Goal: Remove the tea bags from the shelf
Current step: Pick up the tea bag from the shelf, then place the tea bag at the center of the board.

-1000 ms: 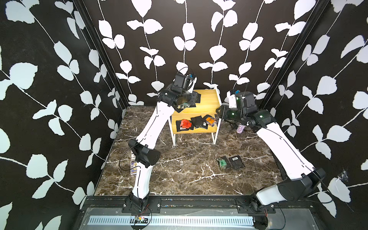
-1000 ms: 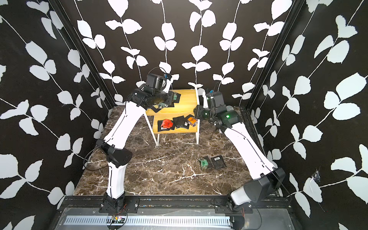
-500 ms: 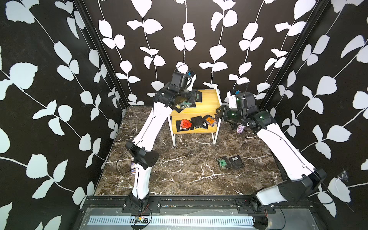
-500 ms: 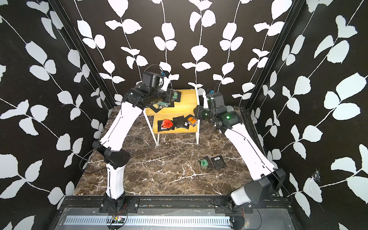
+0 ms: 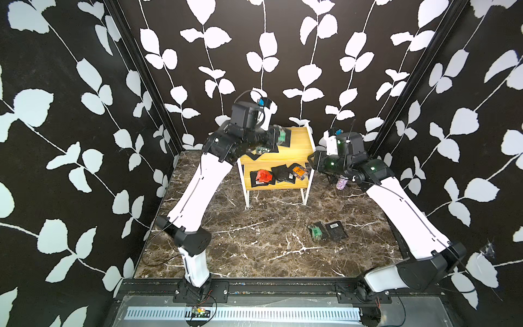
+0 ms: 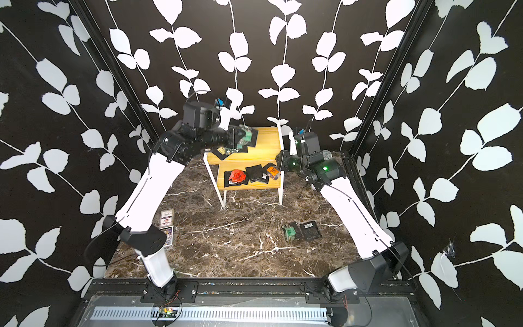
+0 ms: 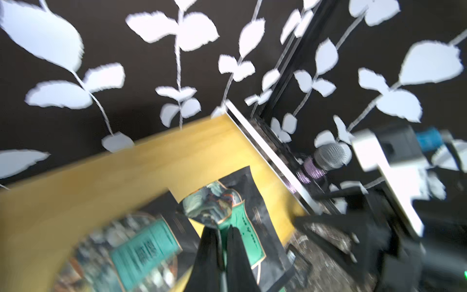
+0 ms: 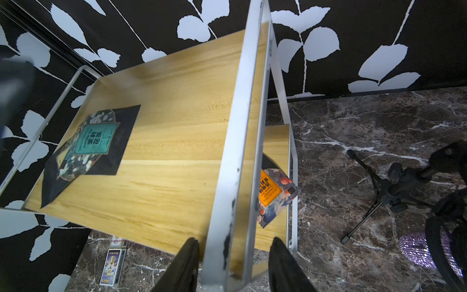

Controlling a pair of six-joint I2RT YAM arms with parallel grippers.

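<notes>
The green tea bag (image 5: 281,135) in my left gripper hangs clear of the shelf, so I keep carrying it until it gets to open marble (image 5: 295,238) next to the tea bags there.
The shelf (image 5: 297,144) stands against the back wall. Just above its top board, my left gripper (image 5: 278,137) (image 7: 222,227) is shut on a green-labelled tea bag (image 7: 252,222). Another green tea bag (image 8: 93,144) lies flat on that board. Red (image 5: 263,176), black (image 5: 280,173) and orange (image 5: 298,171) tea bags lie on the lower board. Two more tea bags (image 5: 315,232) (image 5: 335,230) lie on the marble floor. My right gripper (image 5: 311,162) (image 8: 235,240) is open at the shelf's right side, its jaws either side of the white frame rail (image 8: 247,126).
A microphone (image 7: 331,155) on a small black tripod (image 8: 379,192) stands on the floor to the right of the shelf, under my right arm. Printed cards (image 6: 167,223) lie on the floor at the left, by my left arm's elbow. Patterned walls close in on three sides.
My left arm's wrist has drawn slightly to the left with the tea bag, and its view is blurred by motion. The right arm has not moved.
</notes>
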